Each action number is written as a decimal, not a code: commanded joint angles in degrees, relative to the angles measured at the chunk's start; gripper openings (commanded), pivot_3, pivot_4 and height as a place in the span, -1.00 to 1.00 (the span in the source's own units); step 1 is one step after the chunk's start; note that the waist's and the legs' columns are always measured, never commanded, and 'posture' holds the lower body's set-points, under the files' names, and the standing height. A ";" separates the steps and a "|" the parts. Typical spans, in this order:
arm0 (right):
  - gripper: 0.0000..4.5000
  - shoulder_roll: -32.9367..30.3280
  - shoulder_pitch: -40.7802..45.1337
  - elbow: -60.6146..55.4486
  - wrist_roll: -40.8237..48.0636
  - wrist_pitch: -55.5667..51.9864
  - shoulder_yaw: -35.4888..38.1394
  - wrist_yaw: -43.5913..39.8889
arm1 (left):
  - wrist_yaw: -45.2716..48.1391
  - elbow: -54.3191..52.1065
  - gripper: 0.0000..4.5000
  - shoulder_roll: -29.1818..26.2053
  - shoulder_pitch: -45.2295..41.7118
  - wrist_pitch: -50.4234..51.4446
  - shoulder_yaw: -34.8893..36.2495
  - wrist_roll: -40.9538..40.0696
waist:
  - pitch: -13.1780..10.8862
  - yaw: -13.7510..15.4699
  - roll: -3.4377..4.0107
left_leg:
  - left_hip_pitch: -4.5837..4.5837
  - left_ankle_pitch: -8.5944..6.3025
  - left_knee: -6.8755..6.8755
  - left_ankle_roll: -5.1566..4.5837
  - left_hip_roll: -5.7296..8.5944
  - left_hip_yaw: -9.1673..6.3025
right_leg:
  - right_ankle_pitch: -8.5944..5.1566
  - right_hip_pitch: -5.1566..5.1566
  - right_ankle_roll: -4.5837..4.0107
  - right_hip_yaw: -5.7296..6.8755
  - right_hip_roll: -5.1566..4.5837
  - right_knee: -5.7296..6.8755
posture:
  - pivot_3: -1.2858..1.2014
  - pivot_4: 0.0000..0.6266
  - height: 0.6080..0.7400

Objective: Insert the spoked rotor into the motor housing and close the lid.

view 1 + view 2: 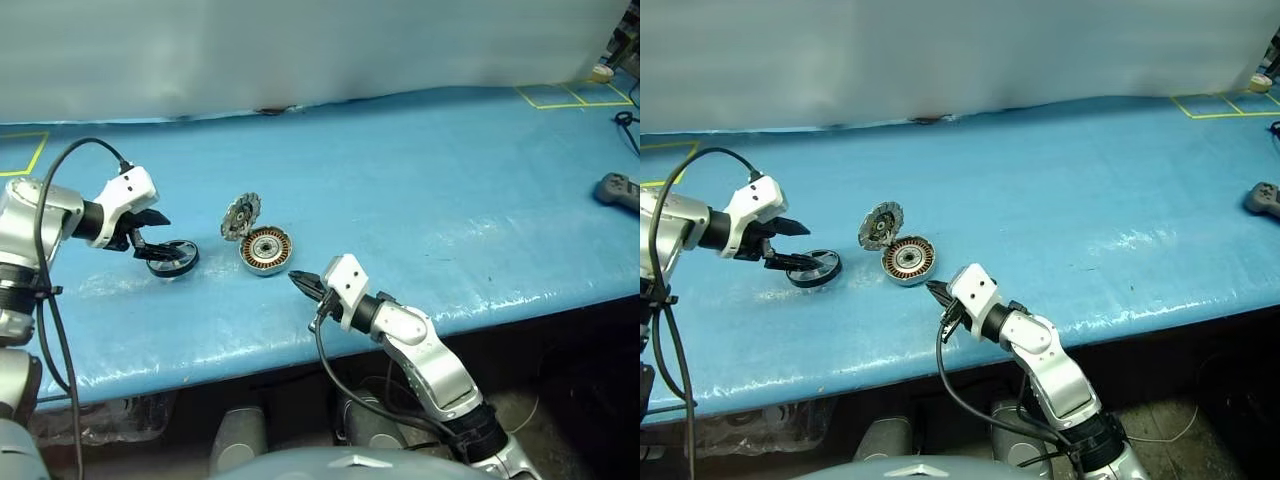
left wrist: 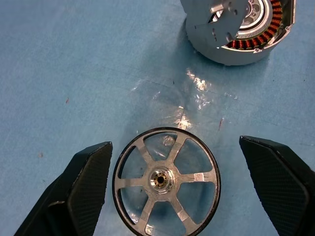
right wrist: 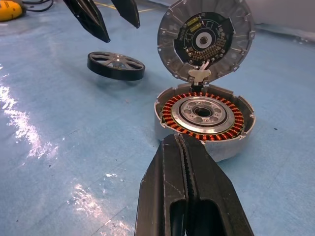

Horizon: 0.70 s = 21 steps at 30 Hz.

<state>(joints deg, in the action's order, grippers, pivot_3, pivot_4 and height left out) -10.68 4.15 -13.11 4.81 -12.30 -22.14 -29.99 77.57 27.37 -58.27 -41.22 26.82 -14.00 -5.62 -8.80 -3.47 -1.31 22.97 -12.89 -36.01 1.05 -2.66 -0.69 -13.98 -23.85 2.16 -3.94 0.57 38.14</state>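
I expect the copper windings to show through when I lower the spoked rotor (image 1: pixel 174 259) into the motor housing, because the rotor has wide gaps (image 2: pixel 193 160) between its spokes.
The spoked rotor (image 2: pixel 160 180), a dark ring with silver spokes and hub, lies flat on the blue table (image 1: pixel 420 170). My left gripper (image 2: pixel 174 145) hangs open just above it, one finger on each side, not touching. To the rotor's right sits the motor housing (image 1: pixel 266 250), its copper windings showing. The lid (image 1: pixel 241 215) stands up open from the housing's far rim, inner face toward me. My right gripper (image 3: pixel 177 140) is shut and empty, pointing level at the housing from the near side, a short way off it.
A grey controller (image 1: pixel 618 190) lies at the table's far right. Yellow tape squares (image 1: pixel 575 95) mark the back corners. The table's front edge (image 1: pixel 300 345) runs just under my right arm. A white backdrop closes the far side.
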 commanded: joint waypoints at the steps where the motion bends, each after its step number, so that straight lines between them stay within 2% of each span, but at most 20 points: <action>1: -0.99 1.74 -0.13 0.91 -0.07 4.68 0.57 1.35 | 2.81 4.12 1.00 0.22 -3.40 -1.12 -1.03 2.65 | 0.00 0.00 0.00 | 0.00 0.00 0.00 0.00 0.00 -0.01 | 0.00 0.01 0.00 0.00 0.00 0.01 | 0.03 -0.52 1.00; 13: -0.99 2.74 -1.02 2.17 -1.46 5.09 -0.85 1.98 | 6.69 15.61 1.00 1.81 -9.96 -1.82 -3.73 9.29 | 0.01 0.09 -0.04 | 0.00 0.00 -0.07 0.00 0.01 -0.07 | 0.01 0.02 0.02 0.03 0.00 0.09 | 0.03 -0.52 1.00; 21: -0.99 3.26 -1.20 2.36 -1.31 4.55 -1.13 2.32 | 4.12 24.01 1.00 6.37 -16.69 -1.29 -3.84 12.13 | 0.02 0.16 -0.09 | 0.00 0.00 -0.18 0.00 0.01 -0.10 | 0.03 0.04 0.05 0.05 0.00 0.19 | 0.03 -0.52 1.00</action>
<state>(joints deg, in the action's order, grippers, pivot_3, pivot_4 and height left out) -8.14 2.86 -9.54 3.33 -8.11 -23.16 -27.84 82.34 50.08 -51.87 -55.70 25.73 -18.49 5.64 -8.78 -3.31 -1.39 22.98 -12.88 -36.20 1.05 -2.64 -0.79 -13.95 -23.80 2.21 -3.89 0.57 38.32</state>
